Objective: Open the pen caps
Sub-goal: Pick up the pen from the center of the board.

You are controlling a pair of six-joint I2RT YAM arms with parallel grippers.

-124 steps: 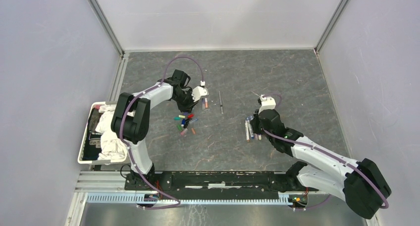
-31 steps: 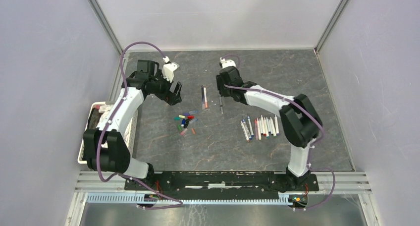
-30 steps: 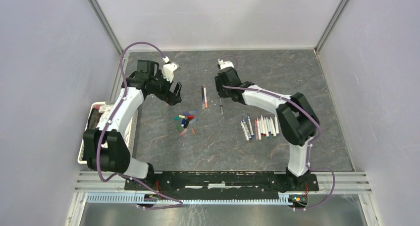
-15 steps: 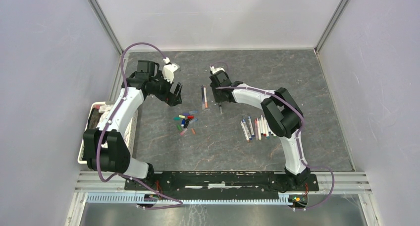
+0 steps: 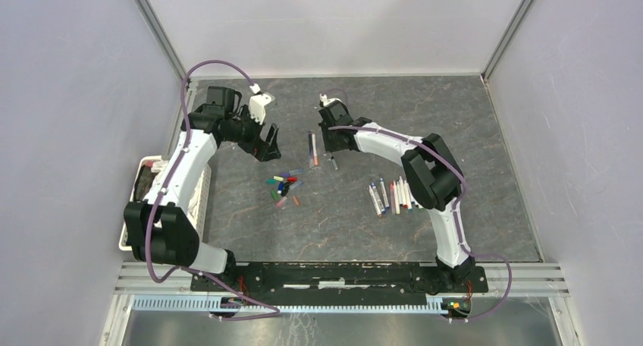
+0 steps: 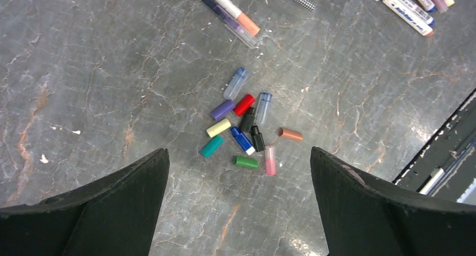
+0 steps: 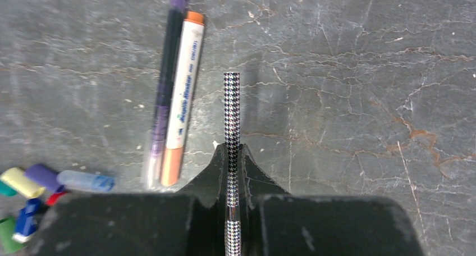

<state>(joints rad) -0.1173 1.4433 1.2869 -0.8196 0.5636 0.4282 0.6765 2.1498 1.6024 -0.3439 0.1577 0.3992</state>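
Note:
I expect the checked pen's end point(image 6: 303, 1) to slide straight off as a short cap when I pull, because the loose pen caps point(image 6: 247, 127) are short, straight tubes.
My right gripper point(image 5: 331, 146) point(image 7: 232, 155) is shut on a thin black-and-white checked pen point(image 7: 232, 107), which lies along the jaws with its far end sticking out over the table point(image 5: 334, 163). Just left of it lie two pens side by side, one white with orange ends point(image 7: 183, 99) point(image 5: 315, 145) and one purple point(image 7: 164, 82). My left gripper point(image 5: 267, 144) point(image 6: 238, 151) hangs open and empty above a loose pile of several coloured pen caps point(image 6: 242, 131) point(image 5: 283, 187). The caps also show at the lower left of the right wrist view point(image 7: 33, 183).
A row of several pens point(image 5: 398, 195) point(image 6: 412, 6) lies on the table at the right. A white basket point(image 5: 127, 223) holding cloth stands at the table's left edge. Grey walls enclose the table on three sides.
My right gripper has moved far to the left and closed on the checked pen, whose free end has swung slightly. The left arm has risen and its gripper has opened.

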